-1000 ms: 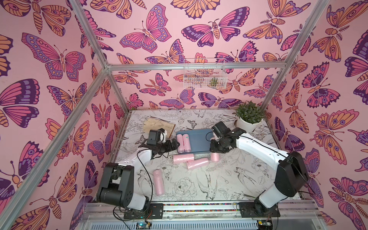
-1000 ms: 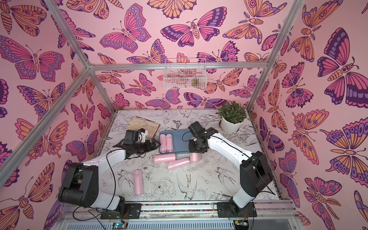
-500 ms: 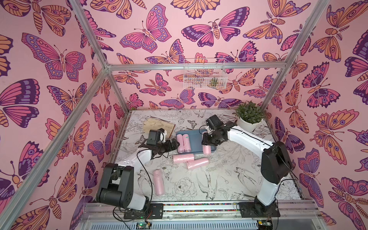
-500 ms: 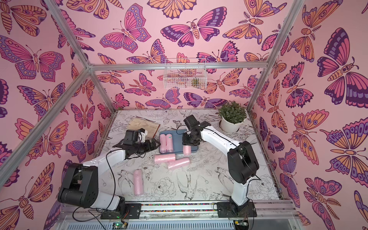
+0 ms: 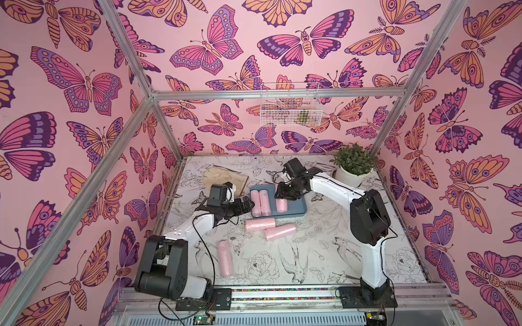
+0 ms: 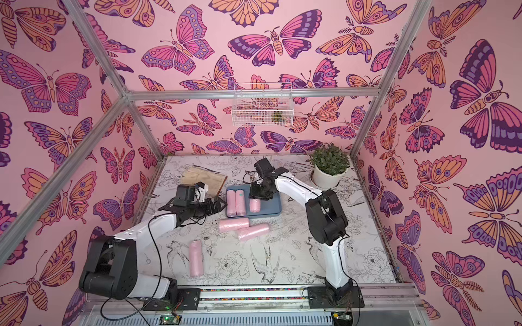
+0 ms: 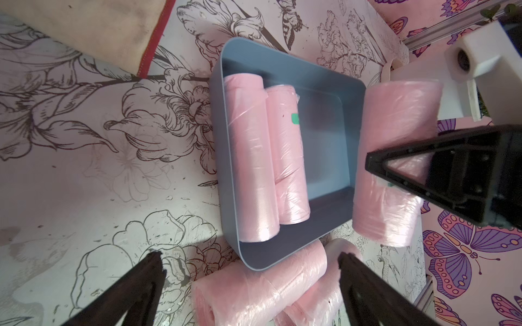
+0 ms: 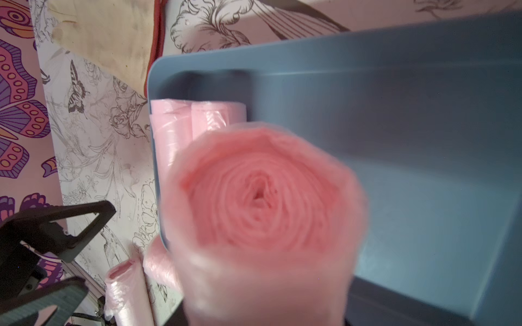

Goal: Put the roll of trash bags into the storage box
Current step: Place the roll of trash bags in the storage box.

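Observation:
The held roll (image 5: 281,206) is parallel to the rolls inside the storage box, so the robot's right gripper should keep going down into the free space (image 5: 273,206) beside them and let go there.
The slate-blue storage box (image 5: 295,209) (image 6: 271,207) lies mid-table with two pink rolls (image 5: 261,202) side by side at its left end. My right gripper (image 5: 282,197) (image 6: 255,196) is shut on another pink roll of trash bags (image 5: 281,205) (image 6: 254,206) over the box's middle. That roll (image 8: 260,197) fills the right wrist view end-on and hides the jaws. The left wrist view shows the box (image 7: 324,158) and the held roll (image 7: 395,135) at its right. My left gripper (image 5: 245,205) (image 7: 251,256) stands open and holds nothing, just left of the box.
Two loose pink rolls (image 5: 260,224) (image 5: 279,231) lie in front of the box, and one more (image 5: 225,258) nearer the left arm's base. A tan cloth (image 5: 226,178) lies behind the left gripper. A potted plant (image 5: 353,166) stands back right; a wire basket (image 5: 289,104) hangs on the back wall.
My right arm has carried the roll to the left and back, from off the box's front right corner to over the box. The left arm has not moved.

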`<action>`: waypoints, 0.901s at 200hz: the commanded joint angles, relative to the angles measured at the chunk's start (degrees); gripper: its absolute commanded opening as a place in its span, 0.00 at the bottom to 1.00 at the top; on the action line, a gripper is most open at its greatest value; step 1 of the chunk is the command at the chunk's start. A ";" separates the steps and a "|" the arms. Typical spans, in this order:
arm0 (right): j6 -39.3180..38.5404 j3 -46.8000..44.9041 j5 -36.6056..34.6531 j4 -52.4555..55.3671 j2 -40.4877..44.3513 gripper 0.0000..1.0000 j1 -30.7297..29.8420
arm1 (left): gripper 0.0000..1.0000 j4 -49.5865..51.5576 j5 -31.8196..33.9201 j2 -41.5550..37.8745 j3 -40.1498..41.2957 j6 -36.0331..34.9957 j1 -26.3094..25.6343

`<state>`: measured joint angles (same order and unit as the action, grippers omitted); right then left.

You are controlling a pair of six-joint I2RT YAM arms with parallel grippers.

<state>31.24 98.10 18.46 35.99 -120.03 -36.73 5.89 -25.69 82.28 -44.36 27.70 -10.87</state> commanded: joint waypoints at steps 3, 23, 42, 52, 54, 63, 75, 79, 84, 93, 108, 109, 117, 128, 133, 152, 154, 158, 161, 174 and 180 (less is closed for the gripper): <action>-0.65 3.59 4.03 -0.49 -3.43 0.37 0.92 | 1.00 0.55 -0.04 -1.24 0.58 0.32 0.20; -0.41 4.94 5.24 -0.66 -6.38 0.37 1.23 | 1.00 0.56 -0.13 -1.60 0.89 0.32 0.25; -0.22 6.00 6.20 -1.17 -8.21 0.37 1.28 | 1.00 0.54 0.02 -2.07 1.29 0.42 0.25; 0.02 6.34 6.59 -1.65 -8.83 0.37 1.31 | 1.00 0.53 0.24 -2.25 1.55 0.42 0.29; 0.04 6.32 6.70 -1.69 -8.91 0.37 1.27 | 1.00 0.55 0.28 -2.33 1.58 0.40 0.21; 0.13 6.62 6.93 -1.93 -9.47 0.37 1.29 | 1.00 0.61 0.30 -2.38 1.58 0.38 0.25; 0.25 7.20 7.36 -2.08 -10.24 0.37 1.27 | 1.00 0.59 0.25 -2.39 1.50 0.41 0.24; 0.34 7.39 7.58 -2.13 -10.48 0.37 1.28 | 1.00 0.58 0.22 -2.31 1.51 0.42 0.23; 0.42 7.49 7.81 -2.23 -10.75 0.37 1.31 | 1.00 0.60 0.25 -2.27 1.54 0.42 0.28; 0.60 7.68 8.30 -2.49 -11.25 0.37 1.37 | 1.00 0.55 0.11 -2.14 1.45 0.49 0.24; 0.93 7.80 9.15 -3.08 -11.97 0.38 1.31 | 1.00 0.54 -0.05 -2.13 1.40 0.42 0.29; 0.93 7.85 9.28 -3.10 -12.06 0.38 1.36 | 1.00 0.58 -0.01 -2.17 1.44 0.42 0.26; 1.06 8.01 9.69 -3.14 -12.45 0.38 1.32 | 1.00 0.54 -0.05 -2.21 1.48 0.43 0.24; 1.34 7.98 10.68 -3.77 -12.94 0.40 1.31 | 1.00 0.58 0.09 -2.30 1.60 0.41 0.21; 1.47 8.06 11.10 -4.00 -13.03 0.40 1.31 | 1.00 0.61 0.14 -2.34 1.63 0.36 0.32; 1.99 7.77 12.21 -4.90 -13.44 0.41 1.31 | 1.00 0.56 0.14 -2.46 1.75 0.27 0.21; 2.05 7.80 12.28 -4.90 -13.45 0.41 1.27 | 1.00 0.53 0.10 -2.52 1.74 0.34 0.30; 2.06 7.79 12.29 -5.00 -13.45 0.41 1.35 | 1.00 0.53 0.04 -2.49 1.75 0.33 0.22; 2.07 7.76 12.25 -5.01 -13.46 0.41 1.33 | 1.00 0.55 0.04 -2.54 1.74 0.30 0.27; 2.11 7.73 12.52 -5.06 -13.48 0.44 1.34 | 1.00 0.58 0.06 -2.56 1.79 0.31 0.21; 1.99 7.67 12.57 -5.05 -13.41 0.45 1.32 | 1.00 0.56 0.06 -2.58 1.76 0.27 0.23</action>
<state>32.75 104.51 28.51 32.53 -132.60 -35.31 5.93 -25.67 80.99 -43.77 27.94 -10.87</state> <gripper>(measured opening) 0.431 0.999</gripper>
